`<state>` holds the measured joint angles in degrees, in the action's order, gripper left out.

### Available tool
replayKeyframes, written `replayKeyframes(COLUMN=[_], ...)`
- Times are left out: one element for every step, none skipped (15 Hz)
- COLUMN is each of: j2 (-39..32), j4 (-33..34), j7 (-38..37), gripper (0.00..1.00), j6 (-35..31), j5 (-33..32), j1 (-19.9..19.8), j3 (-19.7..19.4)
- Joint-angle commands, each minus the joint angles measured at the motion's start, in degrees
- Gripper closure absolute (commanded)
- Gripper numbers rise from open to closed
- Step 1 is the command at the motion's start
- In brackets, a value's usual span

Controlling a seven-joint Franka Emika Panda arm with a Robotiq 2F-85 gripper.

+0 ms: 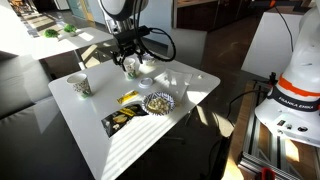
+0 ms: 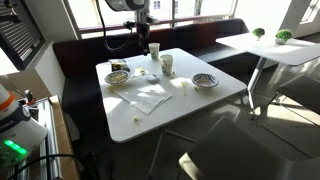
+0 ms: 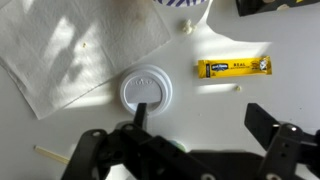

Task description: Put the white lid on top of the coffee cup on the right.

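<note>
One finger of the gripper overlaps the white lid's near edge point(image 3: 150, 110), so the robot should shift over until both fingers straddle the white lid point(image 3: 146, 88) before it goes down.
The white lid point(image 3: 145, 90) lies flat on the white table point(image 3: 215, 110) beside a paper napkin point(image 3: 70, 50). My gripper point(image 3: 200, 122) is open and empty well above the table. Its one finger overlaps the lid's near edge and the other finger is far to the side. Two white paper cups with green print point(image 2: 154, 48) point(image 2: 167, 64) stand upright near the arm in an exterior view. A cup point(image 1: 82, 86) also stands at the table's far side from the bowl. My gripper point(image 1: 128, 60) hangs high over the table's back part.
A yellow sachet point(image 3: 233, 67) lies near the lid. A dark-patterned bowl point(image 1: 158, 101) and a dark packet point(image 1: 120, 120) sit by the table's front edge. Another patterned dish point(image 2: 205, 80) sits apart. A second white table point(image 2: 270, 45) and a robot base point(image 1: 295, 95) stand nearby.
</note>
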<state>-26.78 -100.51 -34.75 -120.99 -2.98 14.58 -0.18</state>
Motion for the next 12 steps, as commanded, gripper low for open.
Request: replayKeyframes(j2=[5.43,5.55,5.50,4.77,3.23,3.21,3.21,3.26,3.31,3.42,3.54,3.64], j4=[-14.36,-17.28,-19.55,-20.96,-15.59,-17.80,-19.02,-19.47,-19.51,-19.51,-19.51,-19.51], j7=[-2.64,-3.50,-3.44,-3.00,-1.77,-1.74,-1.71,-1.70,-1.70,-1.71,-1.73,-1.74], gripper=[0.00,0.00,0.00,0.00,0.00,0.00,0.00,0.00,0.00,0.00,0.00,0.00], j6=[-9.63,-12.73,-16.20,-19.61,-14.33,-17.14,-18.46,-18.92,-18.95,-18.95,-18.95,-18.95], j5=[0.69,-0.67,-1.24,-1.85,-0.62,-0.80,-0.88,-0.89,-0.89,-0.90,-0.91,-0.91], j1=[-2.49,-2.96,-3.53,-4.04,-3.68,-4.09,-4.38,-4.48,-4.45,-4.35,-4.30,-4.29], j3=[-1.28,-2.30,-2.88,-3.67,-2.66,-3.33,-3.67,-3.75,-3.73,-3.67,-3.61,-3.59])
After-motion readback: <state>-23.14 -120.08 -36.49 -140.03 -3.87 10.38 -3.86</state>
